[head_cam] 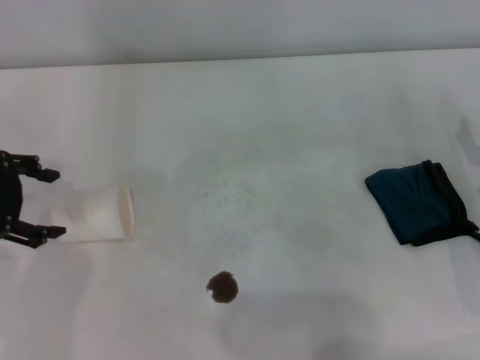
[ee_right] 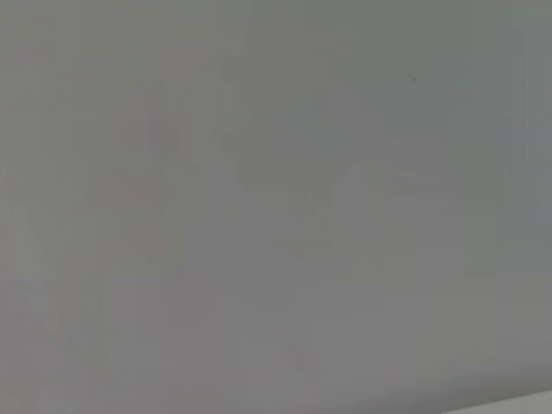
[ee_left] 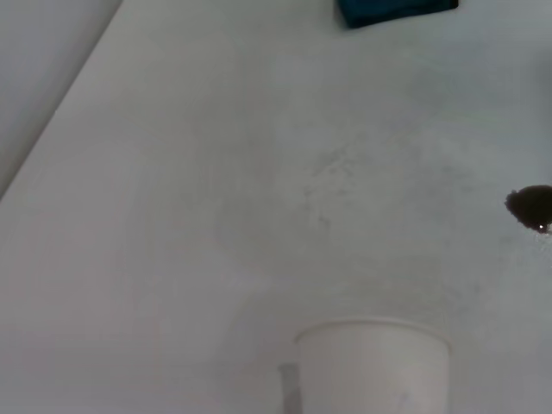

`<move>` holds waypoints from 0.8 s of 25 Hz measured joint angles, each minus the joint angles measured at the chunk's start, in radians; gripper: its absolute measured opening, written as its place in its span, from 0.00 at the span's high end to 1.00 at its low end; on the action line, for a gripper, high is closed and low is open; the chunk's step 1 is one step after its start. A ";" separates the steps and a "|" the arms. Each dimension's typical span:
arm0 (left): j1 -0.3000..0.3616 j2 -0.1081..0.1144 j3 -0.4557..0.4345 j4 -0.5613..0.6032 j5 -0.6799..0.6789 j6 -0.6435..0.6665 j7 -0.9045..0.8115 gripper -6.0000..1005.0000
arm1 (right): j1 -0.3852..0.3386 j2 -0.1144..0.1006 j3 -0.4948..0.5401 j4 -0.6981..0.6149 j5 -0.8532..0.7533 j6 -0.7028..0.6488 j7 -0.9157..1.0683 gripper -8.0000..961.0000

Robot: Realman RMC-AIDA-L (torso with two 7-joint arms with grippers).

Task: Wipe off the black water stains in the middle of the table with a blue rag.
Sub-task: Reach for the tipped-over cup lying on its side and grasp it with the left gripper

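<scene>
The robot's left gripper has its open fingers on either side of the white cup's closed end [head_cam: 63,214], so it should keep moving along the cup and close around the cup's body [head_cam: 94,214].
The black water stain [head_cam: 223,287] is a small round dark blot on the white table [head_cam: 300,150], near the front middle. It also shows in the left wrist view [ee_left: 531,207]. The blue rag [head_cam: 420,202] lies folded flat at the table's right edge, black trim along its edge; a corner of it shows in the left wrist view [ee_left: 392,10]. My left gripper [head_cam: 46,204] is open at the far left, its fingers either side of the closed end of a white cup [head_cam: 101,214] lying on its side. My right gripper is out of view.
The white cup also fills the near part of the left wrist view [ee_left: 373,366]. Faint grey smudges [head_cam: 225,196] mark the table's middle. The table's far edge [head_cam: 240,61] meets a pale wall. The right wrist view shows only a blank grey surface.
</scene>
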 joint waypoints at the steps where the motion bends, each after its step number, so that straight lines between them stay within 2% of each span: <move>1: 0.004 0.001 0.000 0.015 -0.001 -0.014 -0.001 0.15 | 0.000 0.000 0.000 0.000 0.000 0.001 0.000 0.09; 9: 0.030 0.002 0.000 0.113 -0.011 -0.120 0.004 0.16 | -0.001 -0.001 0.000 0.000 -0.001 -0.001 -0.001 0.09; 20: 0.042 0.006 0.000 0.249 -0.012 -0.198 0.005 0.16 | -0.002 -0.001 0.000 0.000 0.001 0.005 -0.003 0.09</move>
